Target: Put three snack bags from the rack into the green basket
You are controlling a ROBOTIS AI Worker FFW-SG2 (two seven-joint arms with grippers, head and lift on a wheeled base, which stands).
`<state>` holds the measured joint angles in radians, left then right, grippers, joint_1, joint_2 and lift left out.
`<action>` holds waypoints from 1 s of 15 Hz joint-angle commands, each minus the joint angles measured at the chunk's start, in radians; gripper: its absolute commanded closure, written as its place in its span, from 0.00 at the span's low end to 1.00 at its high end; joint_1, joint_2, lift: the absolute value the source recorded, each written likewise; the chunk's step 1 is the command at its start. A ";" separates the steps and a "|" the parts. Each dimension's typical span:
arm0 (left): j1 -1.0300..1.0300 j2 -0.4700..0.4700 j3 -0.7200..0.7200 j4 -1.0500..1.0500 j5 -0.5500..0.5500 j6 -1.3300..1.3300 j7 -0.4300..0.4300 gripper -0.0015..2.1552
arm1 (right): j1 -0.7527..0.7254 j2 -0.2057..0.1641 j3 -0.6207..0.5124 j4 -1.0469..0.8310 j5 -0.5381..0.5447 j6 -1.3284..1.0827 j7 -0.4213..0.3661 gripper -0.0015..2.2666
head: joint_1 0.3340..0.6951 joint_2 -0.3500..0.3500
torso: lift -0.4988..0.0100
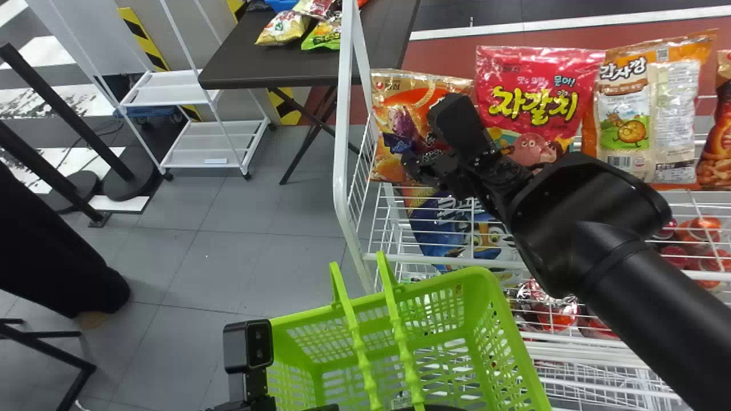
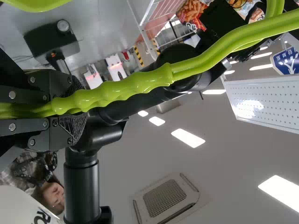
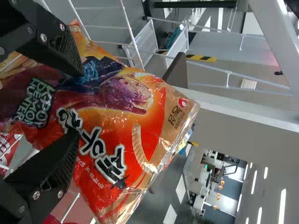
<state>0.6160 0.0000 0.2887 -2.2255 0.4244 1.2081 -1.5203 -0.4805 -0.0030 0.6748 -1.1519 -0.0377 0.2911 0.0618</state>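
Note:
The crinkled top seal (image 1: 423,79) stands straight, so the orange snack bag (image 1: 402,122) will pucker at my right gripper yet stay upright when I lift it.
At the rack's left end, my right gripper (image 1: 412,163) is at the front of an orange snack bag (image 1: 394,97). In the right wrist view the right gripper (image 3: 78,101) stands open, its two fingers apart over the printed face of the orange bag (image 3: 140,116); whether they touch it I cannot tell. My left gripper (image 1: 251,395) is at the bottom of the head view, beside the green basket (image 1: 485,285). The left wrist view has the left gripper (image 2: 77,109) shut on the basket's green handles (image 2: 131,88). A pink bag (image 1: 531,74) and an orange-and-white bag (image 1: 622,108) stand further right.
The white wire rack (image 1: 341,171) has an upright post left of the orange bag. On a lower level lies a blue bag (image 1: 434,228). Behind is a dark table (image 1: 257,68) with snack bags, and a white shelf cart (image 1: 200,157) stands at the left.

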 commanded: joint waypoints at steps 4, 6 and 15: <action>0.002 -0.003 0.003 0.000 0.002 0.000 -0.001 1.00 | -0.006 0.004 -0.008 0.003 -0.004 0.033 0.041 0.99 | 1.00 0.84 | 0.98; 0.002 -0.003 0.003 0.001 0.007 0.000 0.000 1.00 | 0.007 0.004 -0.012 -0.005 0.004 0.040 0.038 0.99 | 1.00 0.84 | 0.98; 0.007 -0.003 0.009 0.000 0.016 0.000 -0.001 1.00 | 0.151 0.004 -0.031 -0.356 0.068 0.221 0.016 0.99 | 1.00 0.88 | 0.98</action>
<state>0.6229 0.0000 0.2980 -2.2257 0.4404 1.2081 -1.5218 -0.3511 -0.0031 0.6434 -1.4379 0.0231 0.4594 0.0803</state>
